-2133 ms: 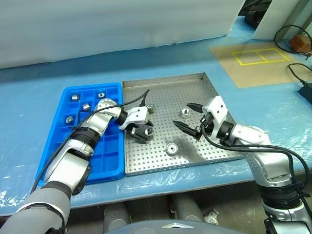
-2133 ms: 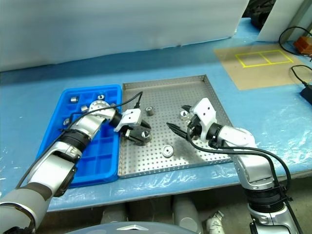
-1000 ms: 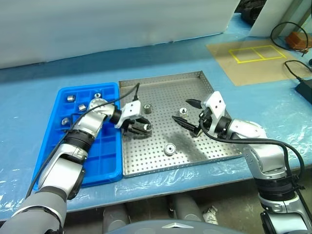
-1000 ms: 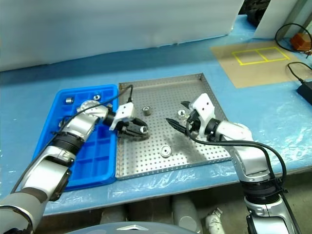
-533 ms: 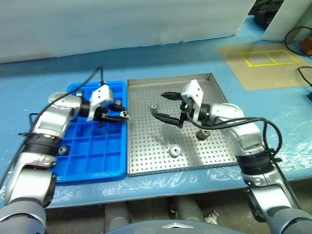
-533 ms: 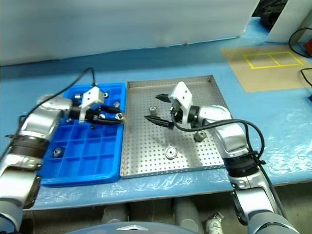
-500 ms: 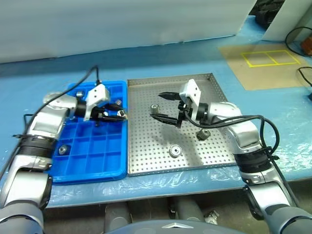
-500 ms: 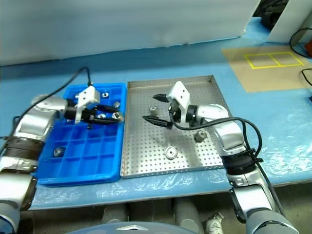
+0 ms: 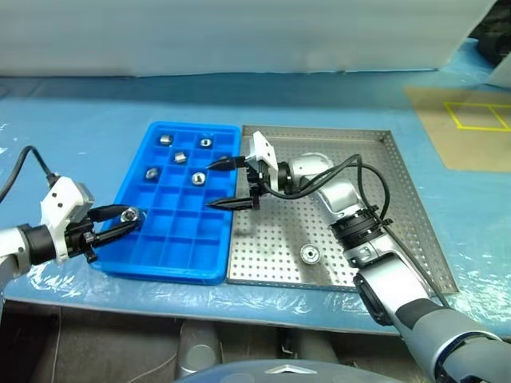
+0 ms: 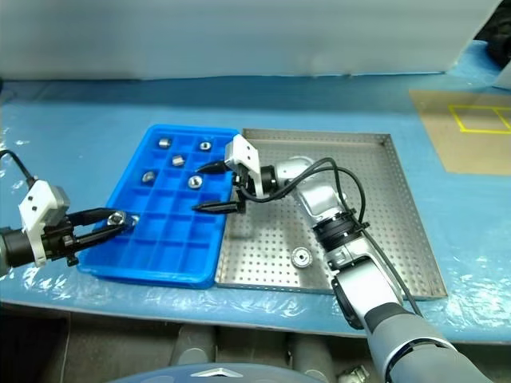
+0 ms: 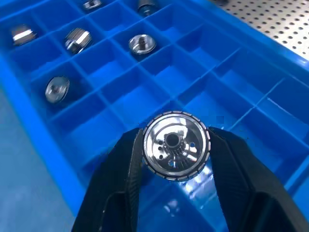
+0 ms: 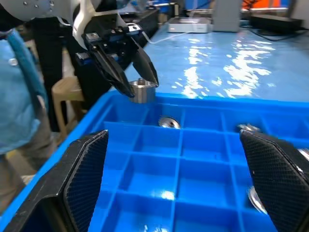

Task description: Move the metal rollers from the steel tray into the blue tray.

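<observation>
The robot's right gripper is blocking the way across the blue tray's rim (image 9: 237,183), so it should move back over the steel tray (image 9: 343,145) before the left gripper reaches in there.
The blue tray (image 9: 172,267) lies left of the steel tray (image 9: 403,199), and several metal rollers (image 9: 180,157) sit in its far compartments. My left gripper (image 9: 120,217) is shut on one roller (image 11: 176,145) and holds it just above the blue tray's near left corner, over empty compartments. My right gripper (image 9: 217,185) is open and empty. It points left across the blue tray's right rim, and its view looks over the tray at the held roller (image 12: 141,90). One roller (image 9: 309,254) lies on the steel tray's near part.
The trays rest on a table covered in blue film (image 9: 72,112). A brown board with yellow taped squares (image 9: 479,116) lies at the far right, and a white panel (image 9: 239,32) stands along the back. A black cable (image 9: 24,163) runs off my left wrist.
The camera has swung left. My left gripper has moved to the blue tray's near left corner. My open right gripper has moved left to the blue tray's right rim.
</observation>
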Available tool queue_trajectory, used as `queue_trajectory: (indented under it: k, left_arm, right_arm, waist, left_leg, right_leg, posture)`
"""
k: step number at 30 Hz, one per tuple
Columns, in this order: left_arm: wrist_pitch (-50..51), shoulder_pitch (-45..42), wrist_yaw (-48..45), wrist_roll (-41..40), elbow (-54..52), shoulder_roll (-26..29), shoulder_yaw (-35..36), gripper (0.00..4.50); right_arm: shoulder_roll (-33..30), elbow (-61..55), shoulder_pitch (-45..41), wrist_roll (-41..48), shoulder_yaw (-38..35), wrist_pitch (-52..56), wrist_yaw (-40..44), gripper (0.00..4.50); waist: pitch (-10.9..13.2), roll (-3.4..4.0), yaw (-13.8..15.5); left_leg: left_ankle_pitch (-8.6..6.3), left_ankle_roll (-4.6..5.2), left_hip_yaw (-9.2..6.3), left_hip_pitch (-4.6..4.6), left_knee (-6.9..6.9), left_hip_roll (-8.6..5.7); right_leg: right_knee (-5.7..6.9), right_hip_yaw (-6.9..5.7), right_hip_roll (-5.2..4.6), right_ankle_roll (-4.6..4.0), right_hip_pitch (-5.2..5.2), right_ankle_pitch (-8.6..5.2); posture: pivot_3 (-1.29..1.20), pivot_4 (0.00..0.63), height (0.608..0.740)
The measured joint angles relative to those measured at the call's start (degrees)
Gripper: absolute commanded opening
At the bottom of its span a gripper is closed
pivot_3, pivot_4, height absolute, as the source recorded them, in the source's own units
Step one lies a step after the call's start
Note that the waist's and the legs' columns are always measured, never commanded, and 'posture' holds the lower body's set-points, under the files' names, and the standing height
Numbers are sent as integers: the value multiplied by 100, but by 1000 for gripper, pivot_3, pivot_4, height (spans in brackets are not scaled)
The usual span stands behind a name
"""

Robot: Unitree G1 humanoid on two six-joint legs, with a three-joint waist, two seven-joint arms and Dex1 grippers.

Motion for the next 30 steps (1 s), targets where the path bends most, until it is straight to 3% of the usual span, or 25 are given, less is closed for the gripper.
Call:
queue_trajectory:
  k: [5, 9, 17, 30]
  left_arm:
    - [-28, 66, 577, -57, -347, -508, -329, 1753]
    - [-282, -408, 916, 48, -131, -689, -914, 1753]
    - [-900, -1496, 1109, 346, 1162, -695, -1686, 1753]
    - [-1767, -2180, 907, 760, 2414, -667, -2463, 1753]
  right_arm:
    - [109, 211, -57, -76, 5, -117, 157, 4500]
    - [88, 207, -65, -130, 0, -132, 173, 4500]
    - [-227, -155, 206, -163, -110, 6, -40, 4500]
    - [-481, -834, 651, -163, -220, 352, -508, 4500]
  waist:
    - [1, 2, 241]
    - [0, 1, 293]
    - [-3, -4, 181]
    - [-4, -4, -77]
  left_leg:
    - [7, -12, 2, 2, 8, 22]
    - [19, -24, 2, 2, 11, 27]
    - [57, -59, 1, 4, 16, 33]
    - [69, -78, 0, 16, 22, 36]
  right_leg:
    - [13, -18, -1, -2, 12, -1]
    - [29, -21, 1, -2, 10, 0]
    - [44, -13, 22, -2, 2, 0]
    - [81, -6, 28, -6, 1, -1]
  posture:
    - [495, 150, 740]
    - [445, 150, 740]
    - [326, 150, 740]
    - [258, 150, 740]
